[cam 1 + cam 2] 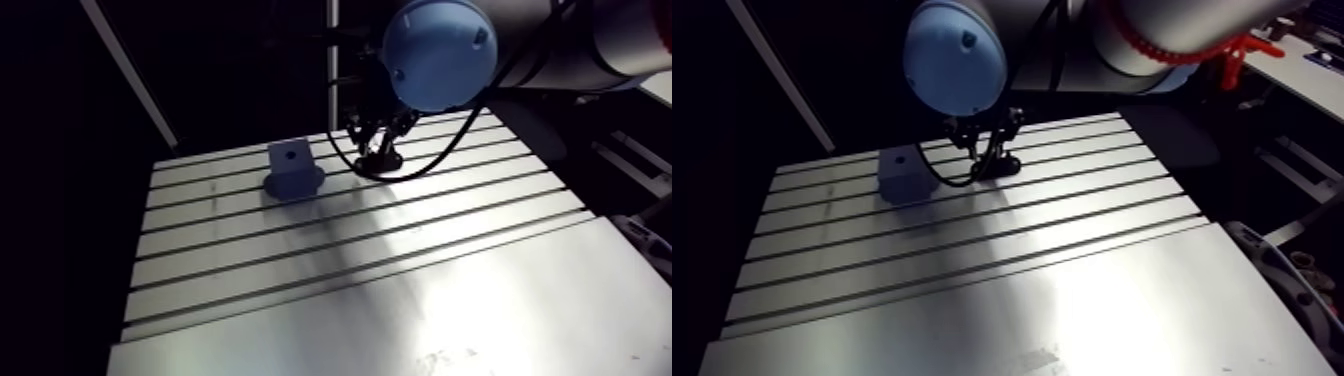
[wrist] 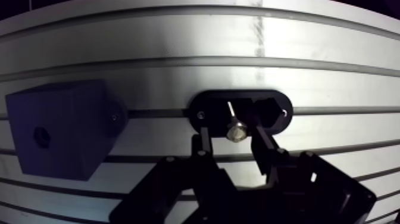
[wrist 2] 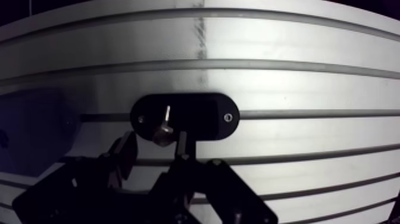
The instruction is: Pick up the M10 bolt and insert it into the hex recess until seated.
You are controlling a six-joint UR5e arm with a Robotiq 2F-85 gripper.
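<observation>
The M10 bolt [image 2: 236, 131] will come loose when I lift, and the black oval holder will stay in place because it has screws at its ends [image 2: 200, 115].
A shiny M10 bolt [image 2: 236, 128] stands upright, head up, in a black oval holder [image 2: 271, 113] on the slotted table. My gripper [image 2: 232, 133] is low over the holder and open. Its two fingers [image 2: 203, 142] stand on either side of the bolt head, with gaps showing between pads and bolt. A grey block [image 2: 65, 128] with a small dark recess [image 2: 41, 137] in its face sits beside the gripper, a short way from the holder. In the arm view the block [image 1: 292, 168] and the holder [image 1: 381, 161] lie near the table's far edge.
The slotted aluminium table [image 1: 340, 260] stretches toward the camera, with dark grooves running across it. My arm's blue joint cap [image 1: 440, 52] hangs above the holder. The table's far edge lies just behind the block.
</observation>
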